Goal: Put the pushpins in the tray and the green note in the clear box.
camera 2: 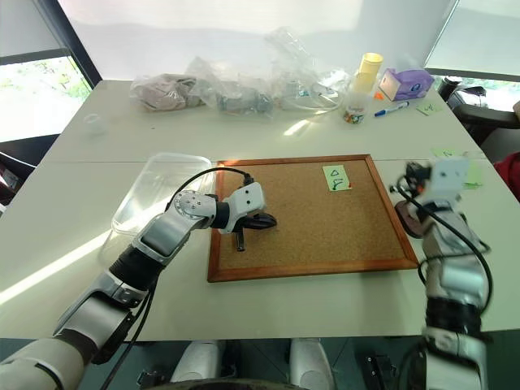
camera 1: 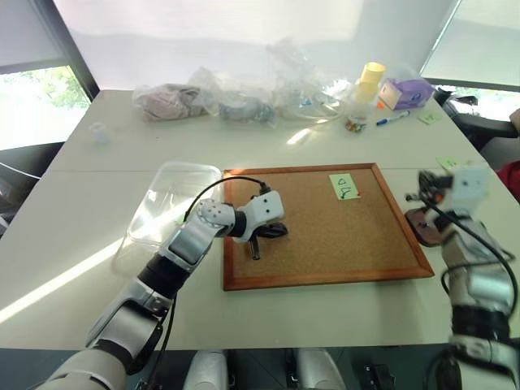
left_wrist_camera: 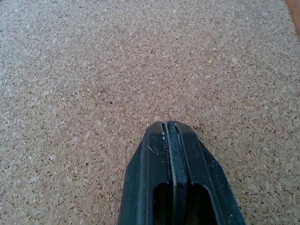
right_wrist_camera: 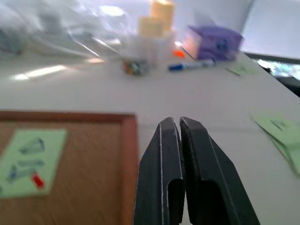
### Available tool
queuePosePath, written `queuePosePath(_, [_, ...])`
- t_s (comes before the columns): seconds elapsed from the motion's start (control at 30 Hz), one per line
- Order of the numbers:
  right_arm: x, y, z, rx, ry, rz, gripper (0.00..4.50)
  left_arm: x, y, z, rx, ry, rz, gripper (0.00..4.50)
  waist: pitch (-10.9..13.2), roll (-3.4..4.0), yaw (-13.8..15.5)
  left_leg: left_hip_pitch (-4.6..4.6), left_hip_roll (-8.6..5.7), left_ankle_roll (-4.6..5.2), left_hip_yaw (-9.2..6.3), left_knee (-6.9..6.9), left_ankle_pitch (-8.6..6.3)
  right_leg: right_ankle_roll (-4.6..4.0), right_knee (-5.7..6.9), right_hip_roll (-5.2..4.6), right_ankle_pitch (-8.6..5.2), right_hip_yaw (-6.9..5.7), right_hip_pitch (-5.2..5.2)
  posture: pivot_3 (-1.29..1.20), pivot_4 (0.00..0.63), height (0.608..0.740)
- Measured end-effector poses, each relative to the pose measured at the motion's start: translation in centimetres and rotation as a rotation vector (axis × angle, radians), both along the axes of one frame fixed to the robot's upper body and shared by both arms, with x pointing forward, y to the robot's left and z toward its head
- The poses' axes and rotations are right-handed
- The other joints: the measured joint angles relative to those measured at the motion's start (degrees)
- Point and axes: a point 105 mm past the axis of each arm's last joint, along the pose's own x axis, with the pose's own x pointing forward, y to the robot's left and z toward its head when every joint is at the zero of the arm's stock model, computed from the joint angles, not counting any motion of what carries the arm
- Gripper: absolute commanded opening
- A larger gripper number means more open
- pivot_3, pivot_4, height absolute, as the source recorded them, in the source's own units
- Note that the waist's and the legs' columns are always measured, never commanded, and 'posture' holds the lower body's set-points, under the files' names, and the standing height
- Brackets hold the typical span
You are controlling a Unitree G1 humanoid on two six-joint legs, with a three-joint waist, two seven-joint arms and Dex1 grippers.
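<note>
I should keep lowering my right gripper, as its closed fingers are past the board's edge and high over the open tray, and let go of the pushpin there.
The green note lies at the far right of a cork board, held by a red pushpin at its corner. A clear box sits just left of the board. The dark brown tray is off the board's right edge, partly hidden by my right arm. My left gripper is shut and empty, its tip low over bare cork on the board's left part. My right gripper is shut and empty, level above the tray area, facing the table's far side.
Crumpled clear bags line the back of the table. Stacked yellow cups, a purple box and a blue marker stand at the back right. Other green slips lie right of the board.
</note>
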Motion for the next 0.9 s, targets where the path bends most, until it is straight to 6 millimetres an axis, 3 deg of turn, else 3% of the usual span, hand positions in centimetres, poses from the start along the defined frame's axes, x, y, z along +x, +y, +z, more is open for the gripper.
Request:
queuePosePath(0.17, [-1.9, -1.5, -1.6, 0.056, 0.070, -0.068, 0.06, -0.1, 0.1, 0.0, 0.004, 0.004, -0.012, 0.00, -0.1, 0.11, -0.3, 0.04, 0.00, 0.02, -0.01, 0.00, -0.01, -0.12, 0.00, 0.04, -0.07, 0.05, 0.00, 0.00, 0.150, 0.737])
queuePosePath(0.6, [-1.2, -1.7, -3.4, 0.148, 0.096, -0.059, 0.06, -0.2, -0.1, 0.0, 0.008, -0.015, -0.025, 0.00, -0.1, 0.11, 0.0, 0.00, -0.03, 0.07, -0.01, 0.00, -0.04, -0.06, -0.04, 0.06, -0.05, 0.05, 0.00, 0.00, 0.150, 0.737])
queuePosePath(0.7, [-1.1, -2.0, -3.5, 0.144, 0.093, -0.058, 0.91, -0.1, -0.1, 0.0, 0.008, -0.014, -0.024, 0.00, -0.1, 0.11, 0.0, 0.00, -0.03, 0.08, 0.00, 0.00, -0.04, -0.02, -0.04, 0.06, -0.03, 0.05, 0.00, 0.00, 0.150, 0.737])
queuePosePath(0.9, [-1.2, -2.3, -4.4, 0.152, 0.116, -0.069, 3.91, -0.2, -0.1, 0.0, 0.008, -0.013, -0.023, 0.00, -0.1, 0.12, 0.0, 0.00, -0.03, 0.07, 0.00, 0.00, -0.04, -0.01, -0.04, 0.06, -0.02, 0.05, 0.00, 0.00, 0.150, 0.737])
